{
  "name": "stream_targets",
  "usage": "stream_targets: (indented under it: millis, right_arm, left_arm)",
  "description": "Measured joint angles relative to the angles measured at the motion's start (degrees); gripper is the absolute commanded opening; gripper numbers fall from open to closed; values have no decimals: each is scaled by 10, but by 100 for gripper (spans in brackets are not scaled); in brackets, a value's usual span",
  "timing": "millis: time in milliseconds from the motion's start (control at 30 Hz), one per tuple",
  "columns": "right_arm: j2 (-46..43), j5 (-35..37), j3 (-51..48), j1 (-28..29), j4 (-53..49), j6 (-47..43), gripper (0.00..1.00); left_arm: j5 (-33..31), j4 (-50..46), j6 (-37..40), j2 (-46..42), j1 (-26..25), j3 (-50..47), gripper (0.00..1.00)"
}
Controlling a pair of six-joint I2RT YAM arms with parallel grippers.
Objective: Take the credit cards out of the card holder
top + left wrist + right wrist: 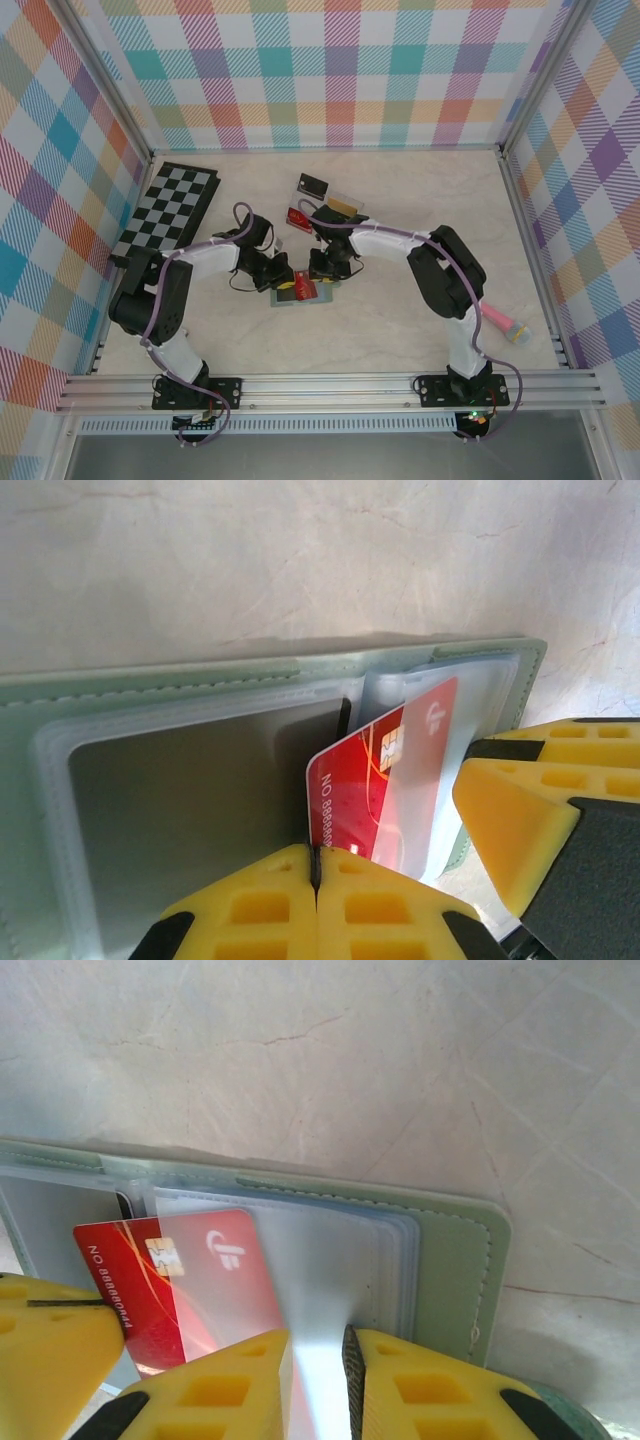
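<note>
My left gripper should open, pinch the exposed end and pull it out, because it is only at the edge of the red card half inside its sleeve.
The grey-green card holder lies open on the marble table, its clear sleeves facing up. A red credit card sticks partway out of a sleeve. My left gripper is shut on that card's near edge. My right gripper is shut on a clear sleeve of the card holder, just right of the red card. From above, the left gripper and right gripper meet over the holder at the table's middle. The right gripper's yellow finger stands close beside the card.
Behind the grippers lie a clear tray, a dark card and another red card. A folded checkerboard rests at the back left. A pink object lies at the right wall. Metal rails edge the table.
</note>
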Motion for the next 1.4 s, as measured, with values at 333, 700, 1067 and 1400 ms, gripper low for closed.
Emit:
stream_targets:
  millis: [333,700,1067,1400]
  right_arm:
    - [-25,-42,-11,0,33,-18,24]
    - [8,-71,19,0,20,-29,26]
    - [28,-68,28,0,0,-28,27]
    - [33,-84,29,-1,2,-28,26]
  left_arm:
    - [-15,-18,9,-21,1,0,0]
    - [-20,-17,6,-20,5,0,5]
    - [-15,-6,-18,-6,6,0,27]
    - [18,27,-36,13,10,-2,17]
